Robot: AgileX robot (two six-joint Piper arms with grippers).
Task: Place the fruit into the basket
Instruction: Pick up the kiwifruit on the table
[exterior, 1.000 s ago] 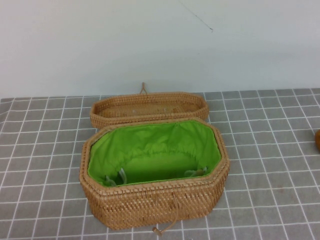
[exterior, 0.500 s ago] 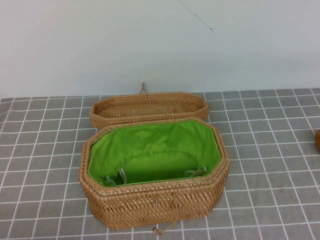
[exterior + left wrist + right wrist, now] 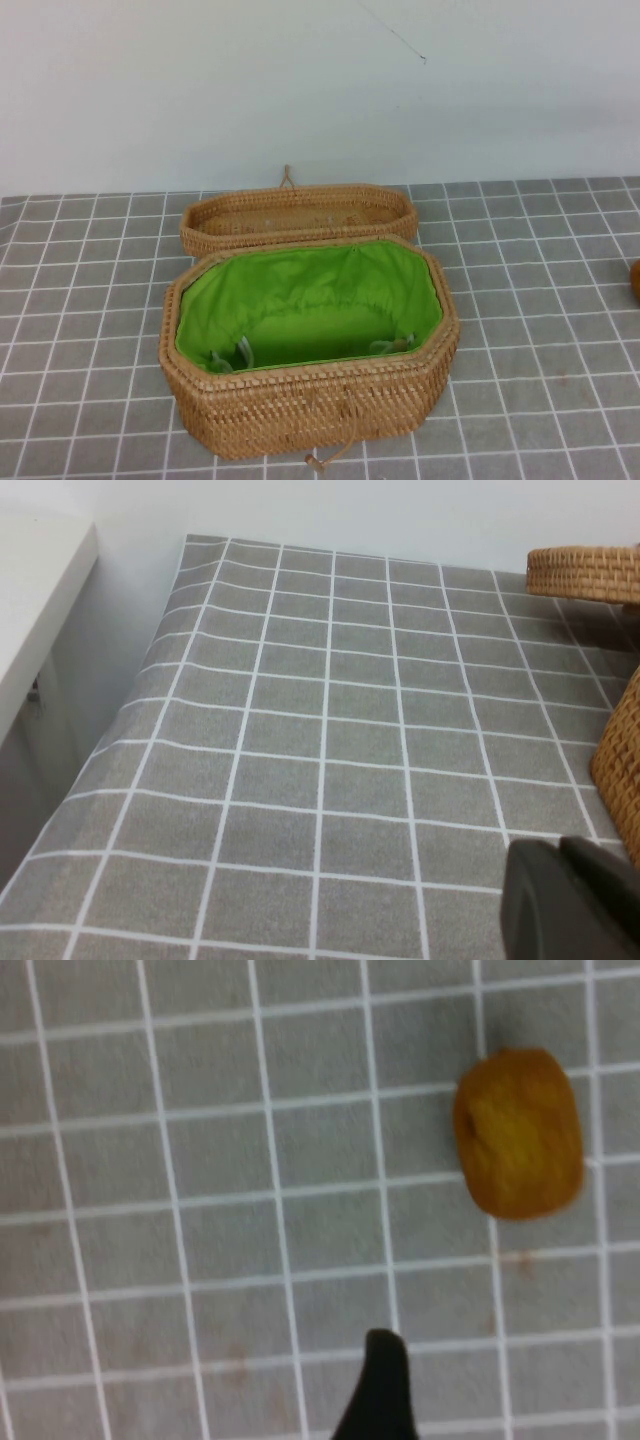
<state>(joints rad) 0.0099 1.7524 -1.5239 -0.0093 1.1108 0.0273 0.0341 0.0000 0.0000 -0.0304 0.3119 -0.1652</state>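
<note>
My right gripper should now go down until it straddles the fruit's sides [image 3: 468,1145], as the fruit lies free on the cloth with its narrow width [image 3: 520,1134] in line with my open fingers.
The fruit [image 3: 518,1132], orange-yellow and oval, lies on the grey gridded cloth. It shows large in the right wrist view and as a sliver at the right edge of the high view [image 3: 636,280]. The basket [image 3: 310,400], deep wicker with green lining, stands open and holds no fruit at the table's middle. Its wall also shows in the left wrist view [image 3: 622,760]. My right gripper [image 3: 470,1390] hovers above the cloth beside the fruit, open, with one dark fingertip [image 3: 385,1370] showing. My left gripper [image 3: 575,895] is shut and empty, low over the cloth left of the basket. Neither gripper shows in the high view.
The shallow unlined wicker lid [image 3: 298,215] lies just behind the basket, touching it, and shows in the left wrist view [image 3: 585,572]. A white wall closes the back. The cloth's left edge [image 3: 130,695] drops off beside a white ledge [image 3: 40,600].
</note>
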